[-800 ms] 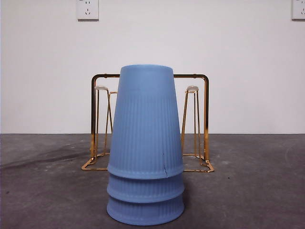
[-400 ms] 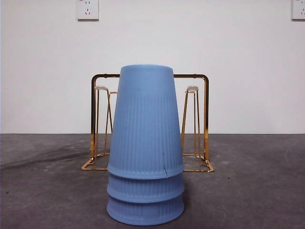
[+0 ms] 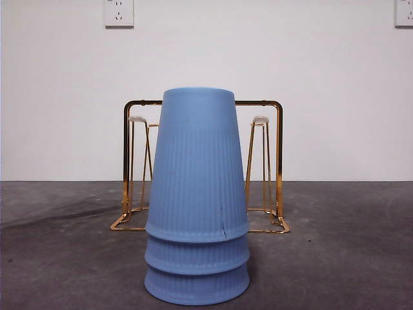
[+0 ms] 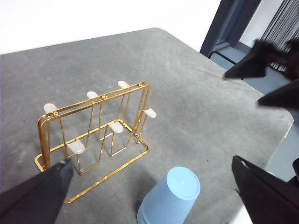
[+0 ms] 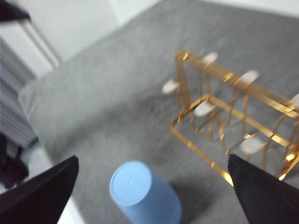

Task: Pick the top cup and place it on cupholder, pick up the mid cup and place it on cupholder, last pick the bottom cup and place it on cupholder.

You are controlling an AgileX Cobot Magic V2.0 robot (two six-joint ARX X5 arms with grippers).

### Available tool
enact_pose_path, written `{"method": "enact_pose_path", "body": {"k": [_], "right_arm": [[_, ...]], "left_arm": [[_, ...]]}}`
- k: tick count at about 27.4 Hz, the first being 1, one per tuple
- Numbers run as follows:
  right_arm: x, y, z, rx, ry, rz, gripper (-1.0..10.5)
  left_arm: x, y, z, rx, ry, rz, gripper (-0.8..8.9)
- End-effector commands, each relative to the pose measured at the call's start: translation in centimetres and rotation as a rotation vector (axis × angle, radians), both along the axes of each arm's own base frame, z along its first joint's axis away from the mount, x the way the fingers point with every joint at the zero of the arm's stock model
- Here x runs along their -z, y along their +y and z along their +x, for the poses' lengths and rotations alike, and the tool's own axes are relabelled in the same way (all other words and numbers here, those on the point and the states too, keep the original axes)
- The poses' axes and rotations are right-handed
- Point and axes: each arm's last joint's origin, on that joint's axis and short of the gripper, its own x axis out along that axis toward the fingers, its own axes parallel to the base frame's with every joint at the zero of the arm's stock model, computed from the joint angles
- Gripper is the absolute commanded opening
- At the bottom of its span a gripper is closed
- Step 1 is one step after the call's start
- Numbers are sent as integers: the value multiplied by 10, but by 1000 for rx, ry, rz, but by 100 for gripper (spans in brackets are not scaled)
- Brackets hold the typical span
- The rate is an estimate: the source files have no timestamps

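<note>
My gripper will lower the top cup (image 3: 197, 165) over the cupholder's white-tipped wire (image 3: 260, 121), and the top cup will hang tilted because the wire is much narrower than the cup.
Three light blue ribbed cups stand upside down, nested in one stack near the table's front. The top cup (image 3: 197, 161) has a thin dark crack at its rim; the mid cup (image 3: 197, 258) and bottom cup (image 3: 197, 287) show only as bands below it. Behind stands the gold wire cupholder (image 3: 279, 161), bare. My left gripper (image 4: 152, 161) hangs open high above, with the stack (image 4: 169, 196) and cupholder (image 4: 76, 146) below it. My right gripper (image 5: 153, 158) is open too, high over the stack (image 5: 142, 193) and cupholder (image 5: 203, 108). Neither arm shows in the front view.
The grey table (image 3: 348, 258) ends in a rounded corner (image 4: 280, 121) on one side. A white wall with sockets (image 3: 119, 13) stands behind. The other arm's dark gripper (image 4: 266, 60) shows in the left wrist view.
</note>
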Motion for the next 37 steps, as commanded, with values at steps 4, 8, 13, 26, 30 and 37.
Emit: {"method": "enact_pose_path", "body": {"k": [4,8,13,26,30,37], "right_arm": [[12,46,7,-68,47,-104,512],[29,72,12,-101,89,-183,512],[52,93,19,-118,140,-271,513],[97,122,37,-140,247,-398,510],[101,124,38,-142,256,-410,409],[98,125,39,-142,246,-398,260]], "left_arm": [[-5,4,-18,15,-27,2,563],[-6,5,-27,27,-39,3,562],[-5,5,-33,46,-44,7,562],[-5,4,-34,71,-42,7,562],[-5,4,-34,71,-41,7,562],[-5,4,-34,70,-41,7,562]]}}
